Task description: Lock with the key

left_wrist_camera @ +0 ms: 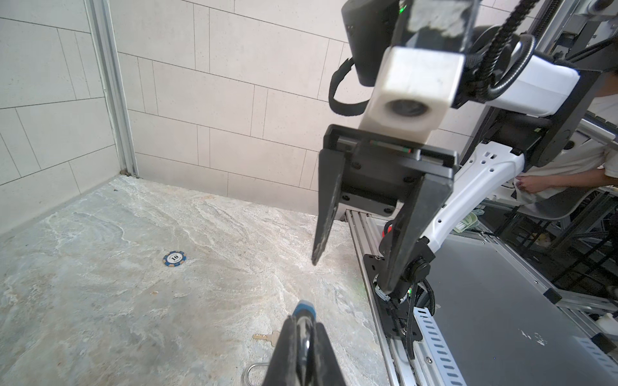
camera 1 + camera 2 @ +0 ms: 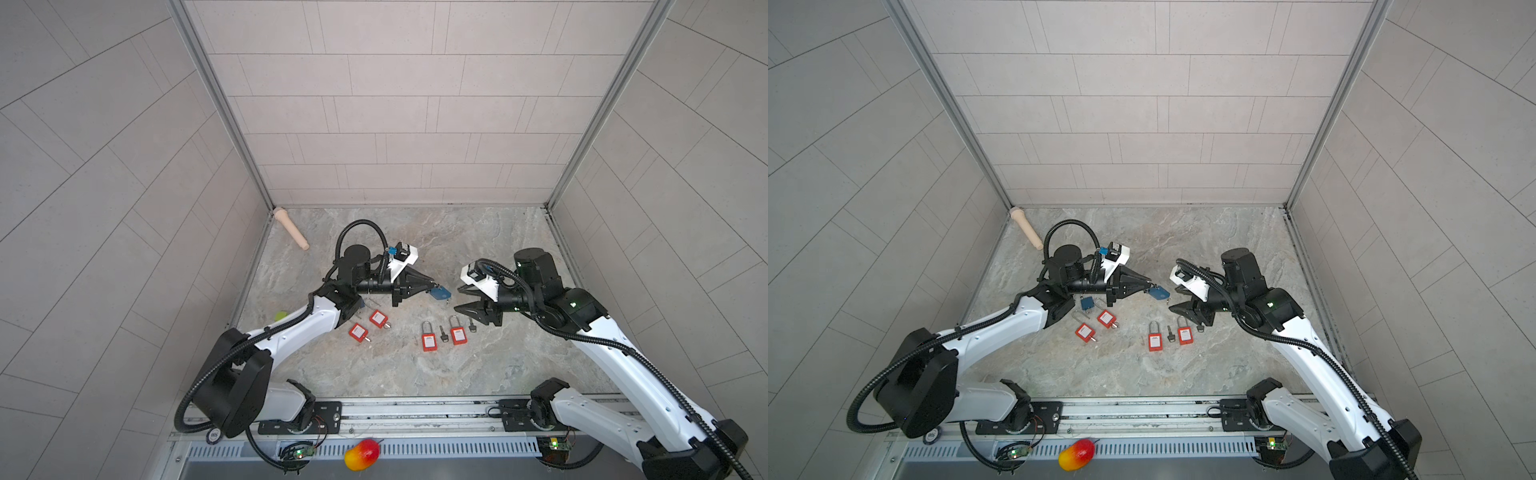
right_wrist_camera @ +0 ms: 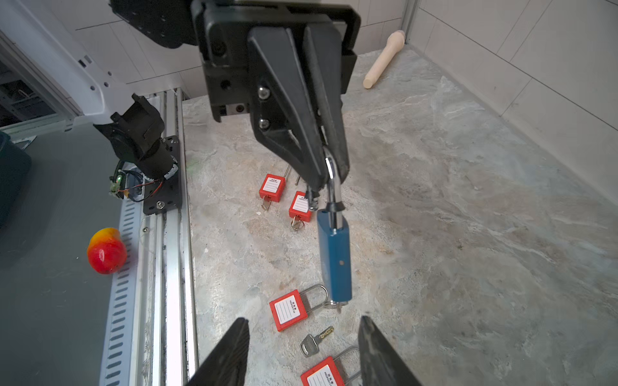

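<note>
The robot's left gripper is pinching the blue padlock's steel shackle (image 3: 333,180), so the right gripper should take hold of the padlock's blue body (image 2: 440,293) and the left gripper should open clear before the padlock is locked.
A blue padlock (image 2: 440,293) (image 2: 1159,293) (image 3: 334,257) hangs above the marble table. My left gripper (image 2: 432,286) (image 2: 1150,286) (image 1: 302,320) (image 3: 329,173) is shut on its steel shackle. From the lock's underside pokes a small metal key end with a ring (image 3: 336,304). My right gripper (image 2: 457,299) (image 2: 1174,299) (image 3: 304,320) (image 1: 351,274) stands open just right of the lock, its fingers apart and touching nothing. Below it on the table lies a loose key (image 3: 316,341) (image 2: 444,333).
Several red padlocks (image 2: 428,338) (image 2: 458,332) (image 2: 379,319) (image 2: 358,332) lie on the table, with another key (image 2: 471,326). A second blue padlock (image 2: 1087,303) sits under my left arm. There is a wooden peg (image 2: 291,228) at the back left, a poker chip (image 1: 174,259), and a toy mango (image 2: 361,454) on the front rail.
</note>
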